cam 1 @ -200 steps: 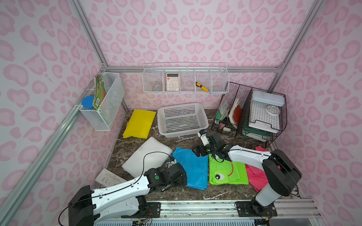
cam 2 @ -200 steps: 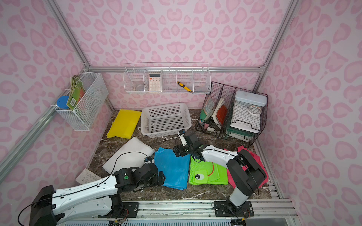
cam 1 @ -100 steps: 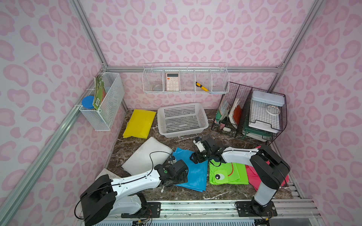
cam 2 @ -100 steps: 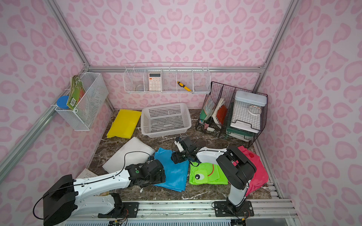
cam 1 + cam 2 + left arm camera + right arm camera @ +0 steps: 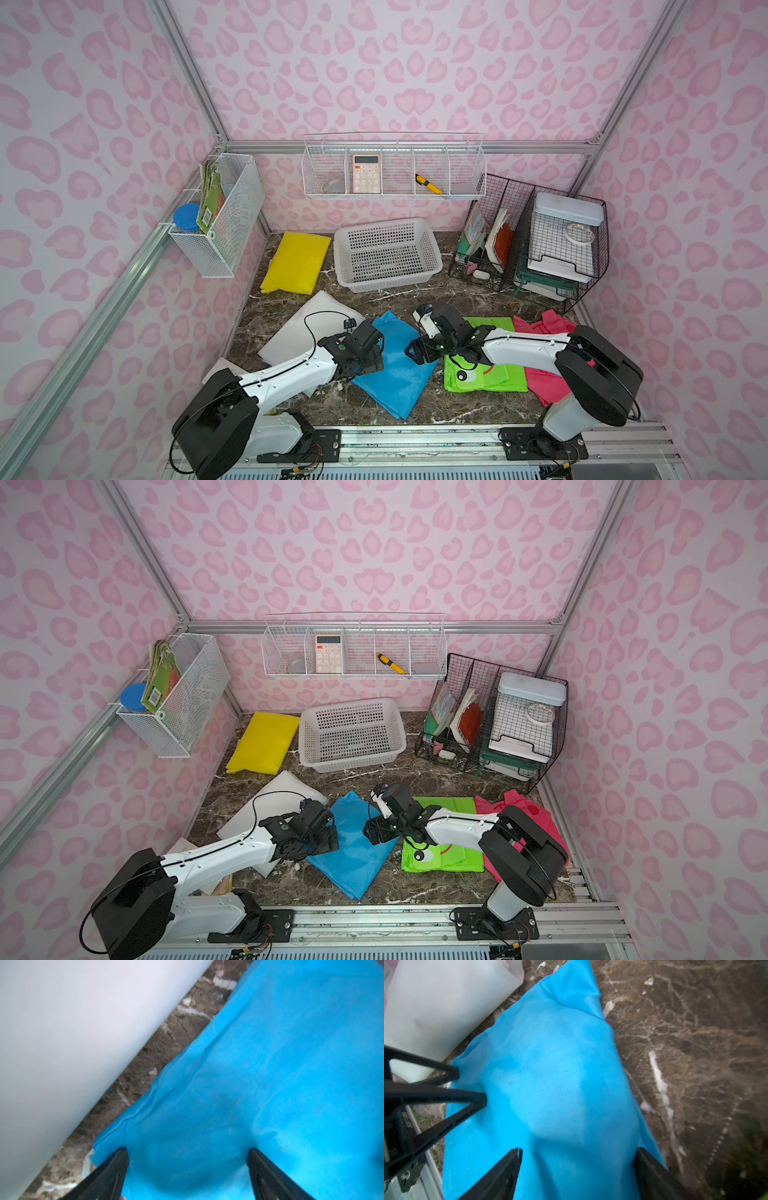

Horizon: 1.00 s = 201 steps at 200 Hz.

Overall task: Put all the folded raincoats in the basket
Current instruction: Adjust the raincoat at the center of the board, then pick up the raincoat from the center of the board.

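Note:
My left gripper should move back and straddle the raincoat's outer edge [image 5: 374, 400] before it closes, because both its fingers are resting on the blue raincoat's flat top [image 5: 188, 1156].
The folded blue raincoat [image 5: 397, 370] [image 5: 359, 850] lies flat on the marble floor, well in front of the white slotted basket [image 5: 432, 245] [image 5: 306, 733], which holds nothing. My left gripper [image 5: 374, 363] [image 5: 188, 1153] is open, with both fingertips pressed onto the raincoat's left edge. My right gripper [image 5: 415, 353] [image 5: 578, 1153] is open too and rests on the raincoat's right edge. In the right wrist view the left gripper's fingers [image 5: 446, 1093] show across the blue cloth [image 5: 560, 1084]. Neither gripper has closed on the fabric.
Other folded raincoats lie around: white [image 5: 297, 332] at the left, yellow [image 5: 297, 262] beside the basket, green [image 5: 484, 374] and pink [image 5: 540, 374] under the right arm. Black wire file holders [image 5: 528, 245] stand at the back right. White wire racks [image 5: 395, 174] hang on the walls.
At the blue raincoat, my left gripper has moved toward the back and my right gripper toward the front. The raincoat has turned to lie more diagonally.

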Each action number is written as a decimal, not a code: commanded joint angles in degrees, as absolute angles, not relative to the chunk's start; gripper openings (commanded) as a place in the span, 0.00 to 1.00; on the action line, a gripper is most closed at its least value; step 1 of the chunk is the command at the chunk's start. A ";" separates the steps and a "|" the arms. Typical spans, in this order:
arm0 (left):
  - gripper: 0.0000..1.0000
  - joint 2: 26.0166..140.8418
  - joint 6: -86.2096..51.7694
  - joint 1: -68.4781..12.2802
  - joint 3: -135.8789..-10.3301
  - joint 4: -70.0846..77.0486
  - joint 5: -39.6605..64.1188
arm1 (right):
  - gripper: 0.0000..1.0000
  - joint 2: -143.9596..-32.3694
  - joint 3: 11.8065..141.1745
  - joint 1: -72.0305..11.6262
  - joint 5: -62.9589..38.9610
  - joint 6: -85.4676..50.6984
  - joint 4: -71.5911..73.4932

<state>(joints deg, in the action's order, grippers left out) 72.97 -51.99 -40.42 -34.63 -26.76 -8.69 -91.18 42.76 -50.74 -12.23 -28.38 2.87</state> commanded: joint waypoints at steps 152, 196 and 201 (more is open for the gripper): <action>0.93 45.66 -65.83 -43.64 -19.54 -26.49 0.56 | 0.83 -105.98 61.22 -43.77 -12.63 -17.16 -6.17; 0.83 56.53 -66.44 -43.93 -19.81 -17.68 3.25 | 0.78 -105.15 56.61 -43.94 -15.64 -17.62 -4.63; 0.81 57.50 -66.65 -43.94 -19.86 -17.37 3.22 | 0.78 -104.89 56.04 -44.02 -15.69 -17.73 -4.47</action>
